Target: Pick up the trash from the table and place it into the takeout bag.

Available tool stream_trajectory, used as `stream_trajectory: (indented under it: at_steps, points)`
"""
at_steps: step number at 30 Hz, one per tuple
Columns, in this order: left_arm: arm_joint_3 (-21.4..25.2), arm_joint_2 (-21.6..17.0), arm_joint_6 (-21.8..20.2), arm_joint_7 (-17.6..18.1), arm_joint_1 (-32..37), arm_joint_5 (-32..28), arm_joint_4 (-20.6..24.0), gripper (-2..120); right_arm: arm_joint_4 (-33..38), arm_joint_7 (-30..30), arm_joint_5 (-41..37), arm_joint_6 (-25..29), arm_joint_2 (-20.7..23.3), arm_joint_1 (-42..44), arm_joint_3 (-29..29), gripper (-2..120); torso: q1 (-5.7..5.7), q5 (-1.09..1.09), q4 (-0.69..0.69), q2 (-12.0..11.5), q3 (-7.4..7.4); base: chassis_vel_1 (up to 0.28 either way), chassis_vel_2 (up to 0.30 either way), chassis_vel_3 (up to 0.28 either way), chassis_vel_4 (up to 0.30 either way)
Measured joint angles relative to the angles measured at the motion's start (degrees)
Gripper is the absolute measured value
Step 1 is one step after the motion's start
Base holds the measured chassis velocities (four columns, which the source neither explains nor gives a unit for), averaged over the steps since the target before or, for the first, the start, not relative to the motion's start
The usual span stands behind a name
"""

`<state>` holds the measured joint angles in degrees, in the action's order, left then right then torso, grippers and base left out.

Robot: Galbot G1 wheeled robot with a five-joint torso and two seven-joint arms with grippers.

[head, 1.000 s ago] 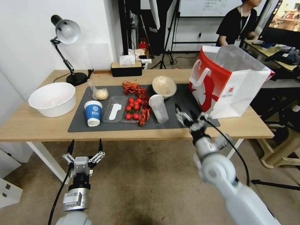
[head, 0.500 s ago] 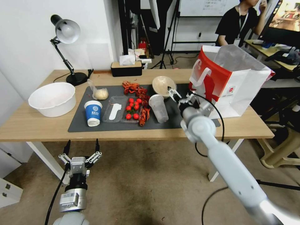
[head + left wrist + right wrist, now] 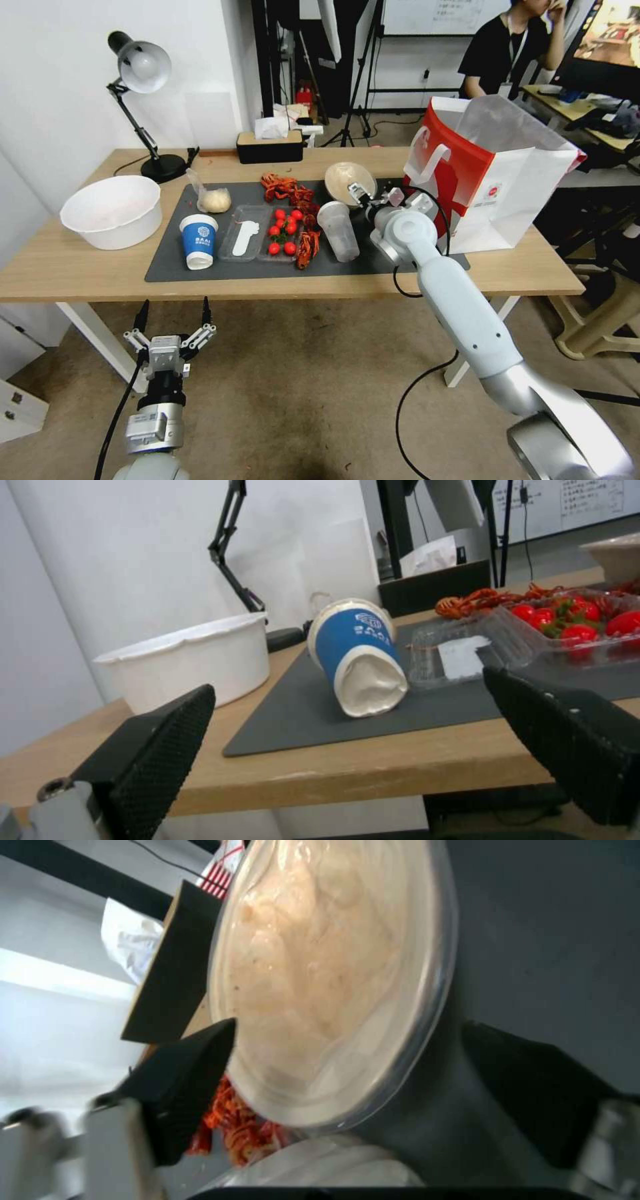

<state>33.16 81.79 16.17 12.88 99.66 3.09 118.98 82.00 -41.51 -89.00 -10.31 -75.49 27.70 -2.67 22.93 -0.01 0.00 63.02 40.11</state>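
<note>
I should expect the clear plastic cup (image 3: 337, 229) to be empty when I pick it up, because the dark mat shows through the side (image 3: 343, 239) of the cup.
The trash lies on the table's (image 3: 80, 270) dark mat (image 3: 167, 267). There is a blue-white paper cup (image 3: 199, 241) (image 3: 360, 655), a clear bag with a pale lump (image 3: 212, 197), a clear plastic cup (image 3: 338, 231) on its side, and a round clear bowl (image 3: 347, 180) (image 3: 333, 965). My right gripper (image 3: 373, 195) (image 3: 360, 1075) is open at the bowl's near rim, one finger on each side of the edge. The red-and-white takeout bag (image 3: 487, 173) stands open just right of it. My left gripper (image 3: 175, 308) (image 3: 363, 730) hangs open below the table's front edge, facing the paper cup.
A white basin (image 3: 112, 211) sits at the table's left end, with a desk lamp (image 3: 140, 67) behind it. A black tissue box (image 3: 269, 147) stands at the back. A clear tray of cherry tomatoes (image 3: 283, 233) and red crayfish shells (image 3: 287, 189) lie mid-mat.
My right arm has reached from the table's front edge over the mat to the round bowl. The left gripper has stayed open, a little further left than before.
</note>
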Motion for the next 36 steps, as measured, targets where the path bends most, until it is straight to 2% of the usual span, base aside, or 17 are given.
stream_trajectory:
  at_steps: [5, 7, 9, 10, 13, 15, 21, 22, 25, 27, 29, 31, 32, 33, 34, 35, 36]
  points:
    - [-0.19, -0.01, 0.25, 0.07, -0.04, -0.2, -0.25, 100, -1.22, -0.52, -0.64, -0.43, -1.67, -0.59, -0.26, 69, -0.01, 0.01, 0.0, 0.0, 0.0, 0.0, 0.0, 0.0, 0.0]
    - [-0.36, -0.06, 0.31, 0.07, -0.05, -0.39, -0.31, 100, -1.33, -0.79, -0.75, -0.53, -1.77, -0.42, -0.57, 56, -0.01, 0.01, -0.01, 0.01, 0.0, 0.0, 0.0, 0.0, 0.0]
    - [-0.37, -0.06, 0.31, 0.07, -0.07, -0.41, -0.31, 100, -1.33, -0.81, -0.86, -0.53, -1.73, -0.35, -0.62, 54, -0.01, 0.01, -0.01, 0.01, 0.0, 0.0, 0.0, 0.0, 0.0]
    - [-0.41, -0.07, 0.33, 0.07, -0.1, -0.45, -0.31, 100, -1.31, -0.81, -1.17, -0.55, -1.5, -0.19, -0.7, 45, -0.02, 0.01, 0.0, 0.01, 0.0, 0.0, 0.0, 0.0, 0.0]
    - [-0.45, -0.08, 0.38, 0.07, -0.14, -0.47, -0.31, 100, -1.2, -0.8, -1.51, -0.58, -1.26, -0.05, -0.81, 39, -0.01, 0.01, -0.01, 0.01, 0.0, 0.0, 0.0, 0.0, 0.0]
    - [-0.5, -0.08, 0.48, 0.07, -0.15, -0.5, -0.29, 100, -0.89, -0.65, -1.93, -0.65, -0.79, 0.19, -1.21, 26, -0.01, 0.01, 0.0, 0.01, 0.0, 0.0, 0.0, 0.0, 0.0]
    - [-0.55, -0.05, 0.58, 0.11, -0.13, -0.53, -0.27, 100, -0.74, 0.82, -0.1, -0.95, -0.01, 0.43, -1.26, 13, -0.02, 0.01, 0.01, 0.01, -0.01, 0.0, 0.0, 0.0, 0.0]
    - [-0.57, -0.03, 0.69, 0.15, -0.12, -0.55, -0.27, 100, -0.19, 3.33, 3.24, -0.96, 0.96, 0.91, -0.72, 3, -0.02, 0.01, -0.01, 0.01, -0.01, 0.0, 0.0, 0.0, 0.0]
    - [-0.62, 0.01, 0.75, 0.3, -0.12, -0.55, -0.28, 100, 0.5, 5.12, 5.86, -0.96, 1.59, 1.35, -0.2, 1, -0.01, 0.02, -0.01, 0.01, 0.0, 0.0, 0.0, 0.0, 0.0]
    - [-0.83, 0.03, 0.83, 0.94, -0.1, -0.6, -0.3, 100, 2.57, 11.83, 17.85, 0.76, 3.42, 2.31, 1.65, 0, -0.02, 0.01, 0.0, 0.01, 0.0, 0.0, 0.0, 0.0, 0.0]
    - [-0.86, 0.02, 0.84, 1.0, -0.1, -0.63, -0.3, 100, 2.91, 13.31, 20.69, 1.35, 3.8, 2.4, 2.01, 0, -0.01, 0.02, 0.0, 0.01, 0.0, 0.0, 0.0, 0.0, 0.0]
    - [-1.01, 0.0, 0.88, 1.17, -0.13, -0.66, -0.3, 100, 3.99, 20.8, 33.82, 5.75, 5.39, 2.31, 3.53, 0, -0.01, 0.02, 0.0, 0.01, 0.0, 0.0, 0.0, 0.0, 0.0]
    - [-1.01, 0.0, 0.88, 1.17, -0.13, -0.66, -0.3, 100, 3.99, 20.8, 33.82, 5.75, 5.39, 2.31, 3.53, 0, -0.01, 0.02, 0.0, 0.01, 0.0, 0.0, 0.0, 0.0, 0.0]
    - [-1.07, 0.01, 0.89, 1.24, -0.12, -0.68, -0.28, 100, 4.21, 23.9, 41.08, 8.46, 6.05, 1.91, 3.94, 0, -0.01, 0.02, 0.0, 0.01, 0.0, 0.0, 0.0, 0.0, 0.0]
    - [-1.09, 0.0, 0.9, 1.28, -0.12, -0.69, -0.26, 100, 4.43, 25.15, 45.25, 9.98, 6.35, 1.6, 4.03, 0, -0.02, 0.01, 0.0, 0.01, 0.0, 0.0, 0.0, 0.0, 0.0]
    - [-1.09, 0.0, 0.9, 1.28, -0.12, -0.69, -0.26, 100, 4.43, 25.15, 45.25, 9.98, 6.35, 1.6, 4.03, 0, -0.02, 0.01, 0.0, 0.01, 0.0, 0.0, 0.0, 0.0, 0.0]
    - [-1.11, 0.01, 0.96, 1.35, -0.09, -0.71, -0.23, 100, 5.16, 26.11, 51.47, 11.95, 6.78, 1.1, 4.03, 0, -0.01, 0.01, 0.0, 0.01, 0.0, 0.0, 0.0, 0.0, 0.0]
